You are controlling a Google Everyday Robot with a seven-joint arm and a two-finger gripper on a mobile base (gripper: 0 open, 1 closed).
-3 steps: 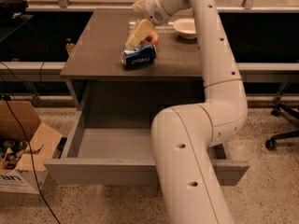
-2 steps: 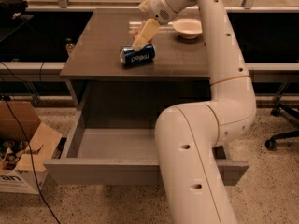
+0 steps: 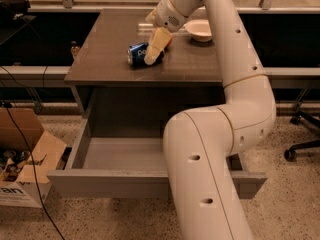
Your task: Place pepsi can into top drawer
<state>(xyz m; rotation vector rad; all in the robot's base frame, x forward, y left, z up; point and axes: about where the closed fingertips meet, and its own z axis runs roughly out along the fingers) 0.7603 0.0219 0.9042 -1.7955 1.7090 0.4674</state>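
Observation:
My fingers point down at the can, and the can's near side is free. My gripper should keep lowering around the pepsi can until they close on it.
The pepsi can is blue and lies on its side on the grey-brown cabinet top, near the middle. My gripper hangs down from the arm right at the can's right end and covers part of it. I cannot tell whether it touches the can. The top drawer is pulled wide open below the cabinet top, and its grey inside shows nothing in it. My arm's large white links stand in front of the drawer's right half.
A white bowl sits at the back right of the cabinet top. Something red shows just behind the gripper. An open cardboard box stands on the floor at left, with cables. An office chair base is at right.
My gripper has come down from above the can to the can's right end. The can looks shifted slightly to the left. The drawer is unchanged.

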